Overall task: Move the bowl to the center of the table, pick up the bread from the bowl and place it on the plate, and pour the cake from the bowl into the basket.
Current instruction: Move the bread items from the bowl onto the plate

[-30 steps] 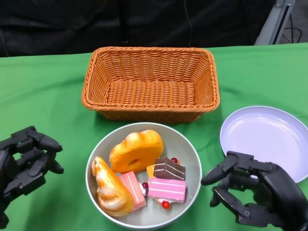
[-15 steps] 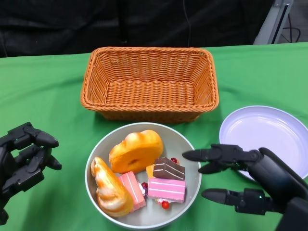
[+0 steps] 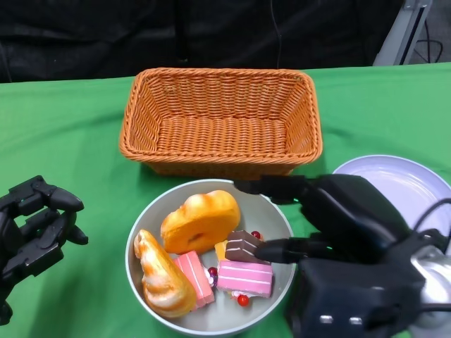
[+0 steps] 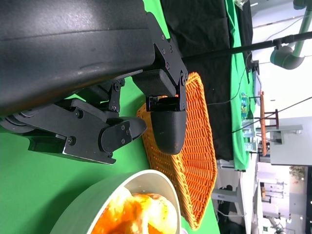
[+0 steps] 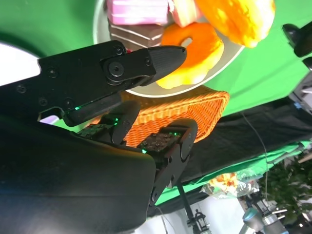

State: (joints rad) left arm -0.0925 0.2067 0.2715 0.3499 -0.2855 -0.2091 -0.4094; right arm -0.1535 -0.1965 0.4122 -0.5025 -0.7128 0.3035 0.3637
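My gripper will lift the round golden bread (image 3: 200, 222) free on its own and leave cake slices behind, because the bread lies uncovered against the bowl's side (image 3: 168, 207).
The grey bowl (image 3: 277, 211) stands in front of the wicker basket (image 3: 220, 120). It holds a round golden bread (image 3: 201, 220), a long twisted bread (image 3: 162, 276), pink cake slices (image 3: 245, 277) and a chocolate slice (image 3: 247, 246). My right hand (image 3: 331, 225) is raised over the bowl's right rim, fingers spread and pointing left, holding nothing. In the right wrist view its fingertips (image 5: 163, 56) hover close to the round bread (image 5: 195, 48). The pale purple plate (image 3: 402, 184) lies at the right, partly hidden by that hand. My left hand (image 3: 35, 232) rests empty left of the bowl, fingers loosely bent.
Green cloth covers the table, with a black backdrop behind. The basket (image 4: 192, 161) is empty and sits just beyond the bowl (image 4: 146, 176). Bare cloth lies between my left hand and the bowl.
My right hand has lifted from the table, spread its fingers and swung left over the bowl's right rim, now covering part of the plate. The left hand has barely moved.
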